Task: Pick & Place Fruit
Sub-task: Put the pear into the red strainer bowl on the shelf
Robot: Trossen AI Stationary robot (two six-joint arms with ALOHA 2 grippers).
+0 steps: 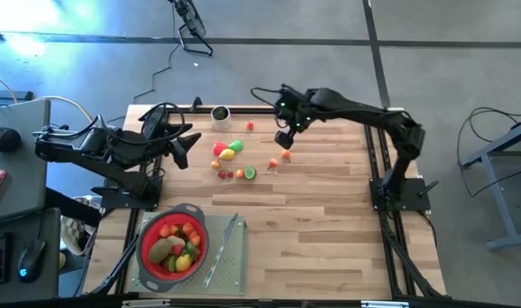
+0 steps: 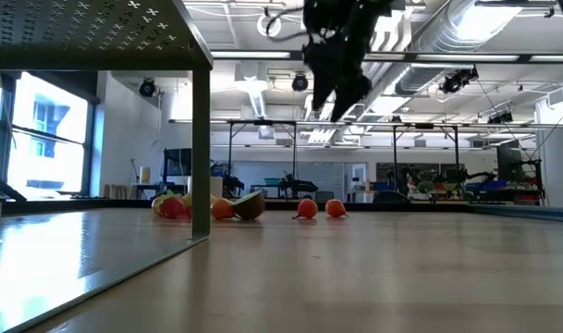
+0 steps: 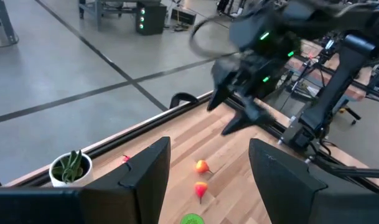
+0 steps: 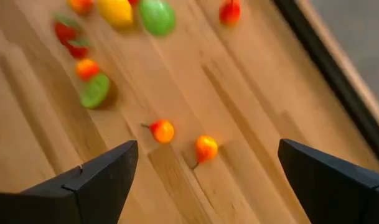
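The orange-red fruit (image 1: 286, 155) nearer the right arm's base lies centred ahead of the robot's open fingers, clear of its neighbour (image 1: 273, 162), so the right gripper should go on lowering until the fingers are on both sides of that nearer fruit.
Several loose toy fruits (image 1: 230, 154) lie on the wooden table near its far middle: yellow, green, red and orange ones. Two small orange-red fruits (image 4: 163, 130) (image 4: 206, 148) lie apart to their right. My right gripper (image 1: 283, 137) hangs open above these two, tipped downward, its fingers (image 4: 102, 171) wide on either side and clear of the table. My left gripper (image 1: 185, 145) is open and holds nothing, raised over the table's left part and pointing toward the fruit. More fruits lie in a red strainer (image 1: 206, 239) at the near left.
A small plant in a white pot (image 1: 220, 113) stands at the far edge, behind the fruit. A slim grey knife (image 1: 227, 235) lies on a raised grey-green metal stand (image 1: 234, 269), beside the strainer. Bare wood stretches over the table's near right.
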